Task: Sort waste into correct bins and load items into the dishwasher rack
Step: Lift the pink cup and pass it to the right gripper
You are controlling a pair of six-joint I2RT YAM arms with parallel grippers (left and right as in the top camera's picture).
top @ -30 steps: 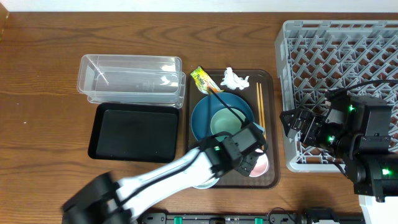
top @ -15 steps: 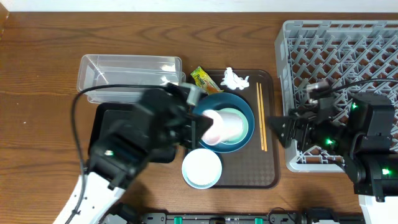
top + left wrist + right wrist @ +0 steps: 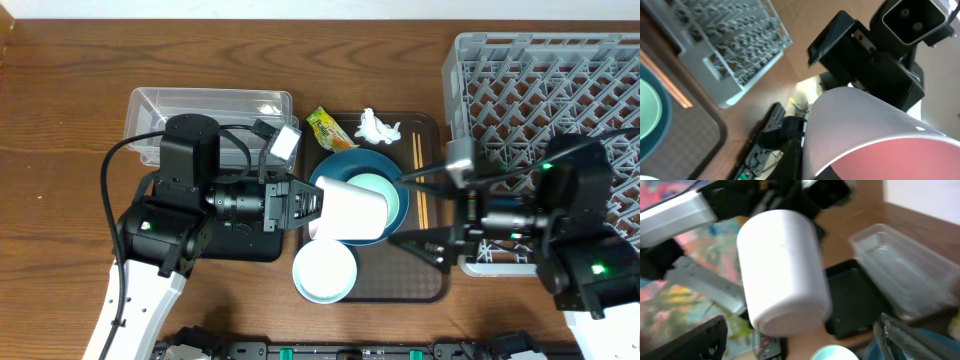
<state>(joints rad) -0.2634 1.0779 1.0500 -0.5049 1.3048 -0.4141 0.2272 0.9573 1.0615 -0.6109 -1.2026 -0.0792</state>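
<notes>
The robot's left gripper has the small pink cup [image 3: 345,209] a long way from the grey rack, so next the right gripper grabs the cup by its base [image 3: 381,214] and loads it.
My left gripper [image 3: 306,205] is shut on the small pink cup [image 3: 352,210] and holds it on its side above the dark-blue bowl-plate [image 3: 340,165], base toward the right arm. The cup fills the lower right of the left wrist view [image 3: 865,130] and part of the right wrist view [image 3: 782,270]. My right gripper [image 3: 420,215] is open, its fingers spread just right of the cup's base, apart from it. The mint bowl [image 3: 388,192] sits in the blue plate. The white bowl [image 3: 325,270], chopsticks [image 3: 419,160], wrapper [image 3: 324,126] and tissue [image 3: 377,127] lie on the brown tray [image 3: 432,285]. No rice grains show.
The clear tub [image 3: 210,115] stands at the back left, with the black tray [image 3: 165,190] in front of it, partly under my left arm. The grey rack [image 3: 560,80] fills the right side; my right arm overlaps its front edge.
My left arm has lifted the pink cup from the tray's front and now holds it sideways over the blue plate. My right gripper has moved left over the tray, open toward the cup.
</notes>
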